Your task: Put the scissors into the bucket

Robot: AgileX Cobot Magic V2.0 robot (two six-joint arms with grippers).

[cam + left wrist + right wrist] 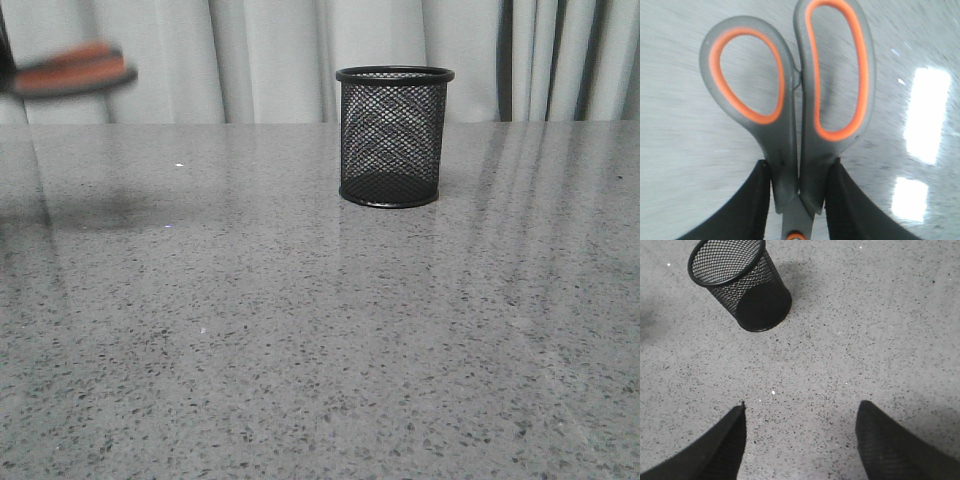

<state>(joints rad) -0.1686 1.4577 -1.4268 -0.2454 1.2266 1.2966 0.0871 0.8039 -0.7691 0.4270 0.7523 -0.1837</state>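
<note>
My right gripper is moving toward the scissors, and both loops of the scissors (812, 82) stick out free past my left gripper. My right gripper should keep going until it closes on the loops.
The scissors (795, 130) have grey handle loops lined in orange. My left gripper (799, 172) is shut on them just below the loops, and the blades are mostly hidden. In the front view the scissors (75, 70) show as a blurred orange and dark shape in the air at the far left, well left of the bucket (392, 135). The bucket is a black wire-mesh cup standing upright on the grey table, and it looks empty in the right wrist view (737, 282). My right gripper (801, 412) hangs open above bare table, some way from the bucket.
The speckled grey table (320, 350) fills the front view. Pale curtains (250, 55) hang behind its far edge. A dark shadow (95, 212) lies on the table under the scissors. Bright light reflections (925, 120) lie on the table under the left arm.
</note>
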